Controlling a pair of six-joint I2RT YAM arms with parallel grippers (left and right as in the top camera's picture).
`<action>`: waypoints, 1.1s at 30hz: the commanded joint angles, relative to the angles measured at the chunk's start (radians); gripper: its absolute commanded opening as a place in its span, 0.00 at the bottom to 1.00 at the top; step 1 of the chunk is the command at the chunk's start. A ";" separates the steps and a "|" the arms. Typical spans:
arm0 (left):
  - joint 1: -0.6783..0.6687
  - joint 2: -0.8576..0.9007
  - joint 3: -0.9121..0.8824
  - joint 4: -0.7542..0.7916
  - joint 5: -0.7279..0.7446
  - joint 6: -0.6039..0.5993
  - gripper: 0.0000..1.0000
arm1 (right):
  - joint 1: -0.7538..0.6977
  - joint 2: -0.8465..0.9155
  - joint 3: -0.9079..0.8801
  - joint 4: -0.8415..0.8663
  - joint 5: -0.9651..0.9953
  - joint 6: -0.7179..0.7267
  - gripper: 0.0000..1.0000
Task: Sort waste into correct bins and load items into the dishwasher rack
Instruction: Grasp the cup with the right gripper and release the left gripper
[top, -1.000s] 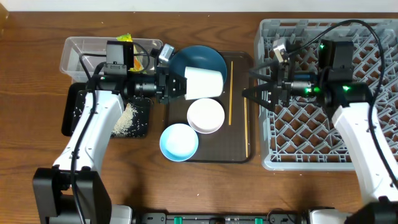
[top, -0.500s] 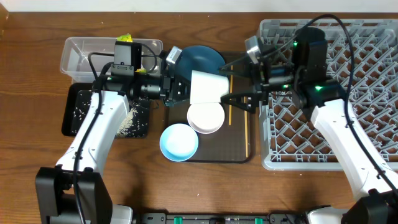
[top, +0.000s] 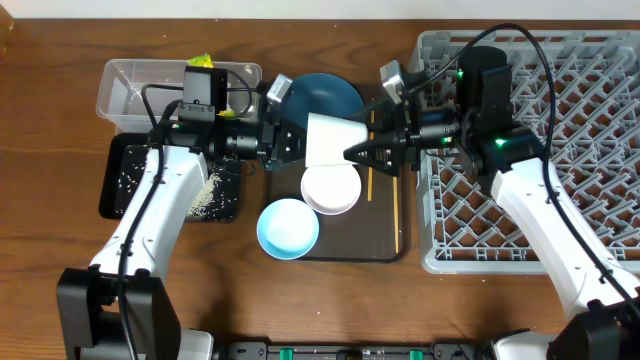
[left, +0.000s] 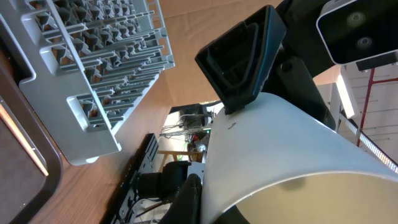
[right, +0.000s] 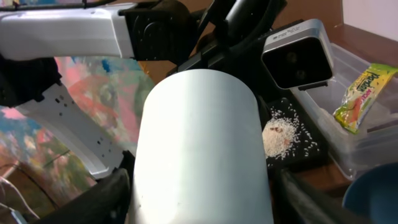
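I should use my right gripper to take the closed end of the cup and load it, because my left gripper is holding the pale green cup's rim and the grey rack is on my right gripper's side.
My left gripper is shut on the rim of the pale green cup and holds it on its side above the dark brown serving tray. In the left wrist view one finger presses the cup wall. My right gripper is open, and its fingers straddle the cup's closed end. The dark blue plate, the white bowl, the light blue bowl and two chopsticks lie on the brown tray. The grey rack stands at the right.
The clear tub at the back left holds the yellow-green wrapper, which also shows in the right wrist view. The black tray in front of it holds rice scraps. The brown serving tray lies in the middle.
My right arm has swung left from over the rack to the cup, its fingers now closing on it from either side. My left gripper moved the cup slightly right.
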 joint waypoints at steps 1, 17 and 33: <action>0.000 -0.011 0.024 0.002 0.028 0.009 0.06 | 0.032 0.009 0.014 0.002 -0.006 -0.001 0.67; 0.000 -0.011 0.024 0.003 0.028 0.017 0.06 | 0.038 0.009 -0.003 -0.029 -0.006 -0.002 0.76; 0.000 -0.011 0.024 0.003 0.028 0.016 0.29 | -0.039 0.008 -0.003 0.000 -0.005 0.082 0.39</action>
